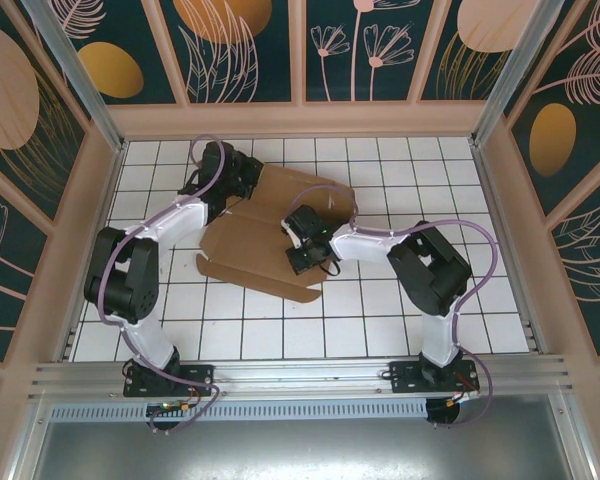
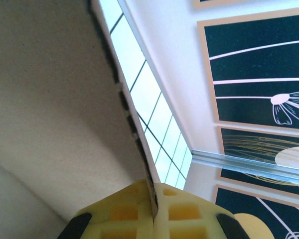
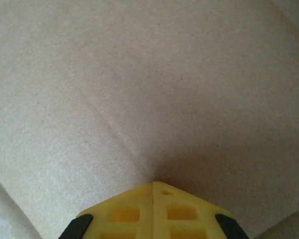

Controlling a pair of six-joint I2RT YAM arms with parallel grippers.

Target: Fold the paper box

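Note:
The paper box's near flap [image 1: 260, 281] slants across the tiles, so my right gripper should pin the paper box while my left gripper turns its far edge [image 1: 272, 170] square.
The paper box [image 1: 255, 250] is a brown creased cardboard sheet, spread across the middle of the tiled table with its far left part lifted. My left gripper [image 1: 237, 197] is at that far left edge. In the left wrist view its yellow fingers [image 2: 134, 211] are shut on the thin edge of the paper box [image 2: 50, 99], which rises away from them. My right gripper [image 1: 308, 262] is over the sheet's middle right. Its yellow fingertips [image 3: 139, 199] are pressed together with nothing between them, and the tip rests against the flat paper box [image 3: 139, 74].
The white gridded table [image 1: 380, 310] is enclosed by beige frame walls with dark floral panels [image 1: 240, 50]. An aluminium rail [image 1: 300, 375] with both arm bases runs along the near edge. Bare tiles lie in front of and to the right of the sheet.

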